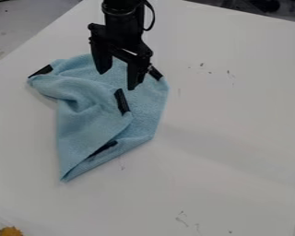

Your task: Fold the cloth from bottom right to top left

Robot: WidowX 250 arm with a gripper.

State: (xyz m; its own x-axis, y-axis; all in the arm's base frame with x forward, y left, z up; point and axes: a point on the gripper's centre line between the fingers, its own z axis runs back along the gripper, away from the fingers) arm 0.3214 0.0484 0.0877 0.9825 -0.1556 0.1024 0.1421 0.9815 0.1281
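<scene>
The cloth lies in limp folds, so it should fold over when I carry the black-marked corner across, and its pointed lower end should stay almost in place.
My gripper (118, 81) hangs over the upper part of the light blue cloth (88, 124), its two fingers apart with nothing between them. The cloth lies rumpled on the white table at the left of centre. A folded layer lies across its middle, and its lower end narrows to a point. Black strips mark it at the upper left corner, at the upper right edge behind the gripper, on the folded layer just below the gripper, and partly tucked under the fold near the bottom.
The white table (230, 138) carries small dark marks at the upper right and near the bottom. Its edge runs down the upper left. A yellow-orange object (10, 231) sits at the bottom left corner, and dark items lie beyond the far edge.
</scene>
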